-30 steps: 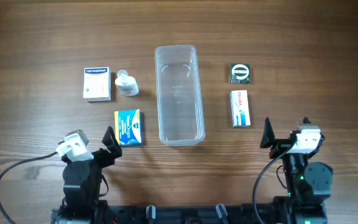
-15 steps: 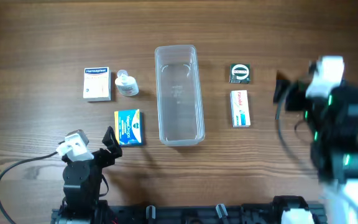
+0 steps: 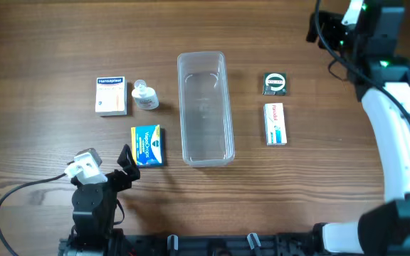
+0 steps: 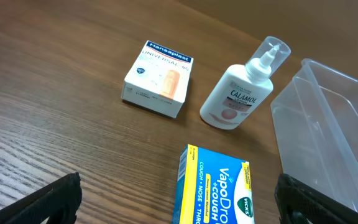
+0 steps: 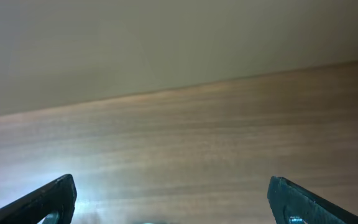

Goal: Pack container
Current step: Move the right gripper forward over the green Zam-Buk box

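My right gripper should come back and grab the dark square box [image 3: 275,84] first, since it is reaching past that box toward the table's far edge [image 5: 179,90].
The clear plastic container [image 3: 205,108] lies lengthwise at the table's middle, empty; its corner shows in the left wrist view [image 4: 328,137]. Left of it are a white Hansaplast box [image 3: 110,95] [image 4: 157,78], a Calamol bottle [image 3: 145,95] [image 4: 244,93] and a blue-yellow VapoDrops box [image 3: 147,145] [image 4: 215,190]. Right of it are a dark square box [image 3: 274,83] and a white box [image 3: 275,124]. My left gripper [image 3: 125,162] [image 4: 178,202] is open, empty, just short of the VapoDrops box. My right gripper [image 3: 317,30] [image 5: 174,196] is open, empty, raised at the far right.
The right arm's white link [image 3: 393,135] stretches along the table's right side. A cable [image 3: 13,195] loops by the left arm's base. The right wrist view shows only bare wood [image 5: 179,137] and a wall beyond the table's edge.
The right arm has swung from its rest by the front edge up to the far right corner, past the two right-hand boxes. The left arm and all the objects have not moved.
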`<act>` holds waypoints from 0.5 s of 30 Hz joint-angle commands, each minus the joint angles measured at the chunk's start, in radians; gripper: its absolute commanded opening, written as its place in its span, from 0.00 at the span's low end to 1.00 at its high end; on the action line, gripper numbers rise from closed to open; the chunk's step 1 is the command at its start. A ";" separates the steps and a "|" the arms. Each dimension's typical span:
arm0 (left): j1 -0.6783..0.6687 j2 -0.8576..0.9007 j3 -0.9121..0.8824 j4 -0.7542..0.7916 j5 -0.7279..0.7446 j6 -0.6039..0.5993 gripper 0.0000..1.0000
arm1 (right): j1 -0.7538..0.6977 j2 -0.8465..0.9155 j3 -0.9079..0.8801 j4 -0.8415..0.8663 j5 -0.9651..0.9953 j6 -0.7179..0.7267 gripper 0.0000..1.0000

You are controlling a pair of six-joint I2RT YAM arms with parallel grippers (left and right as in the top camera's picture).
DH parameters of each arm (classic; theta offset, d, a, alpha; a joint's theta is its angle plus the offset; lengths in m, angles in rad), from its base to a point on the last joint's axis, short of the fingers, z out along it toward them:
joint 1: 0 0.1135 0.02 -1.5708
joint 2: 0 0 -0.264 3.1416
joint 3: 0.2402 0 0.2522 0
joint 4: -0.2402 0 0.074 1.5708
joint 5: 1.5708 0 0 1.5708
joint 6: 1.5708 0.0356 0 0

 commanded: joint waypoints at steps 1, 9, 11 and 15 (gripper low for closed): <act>0.005 -0.011 -0.003 0.003 0.005 0.012 1.00 | -0.004 0.057 0.029 0.044 -0.025 0.058 1.00; 0.005 -0.011 -0.003 0.003 0.005 0.012 1.00 | -0.003 0.127 0.115 -0.045 -0.056 0.130 1.00; 0.005 -0.011 -0.003 0.003 0.005 0.012 1.00 | -0.002 0.152 0.195 -0.117 -0.043 0.114 0.99; 0.005 -0.011 -0.003 0.003 0.005 0.012 1.00 | 0.004 0.286 0.479 -0.360 -0.028 0.069 0.99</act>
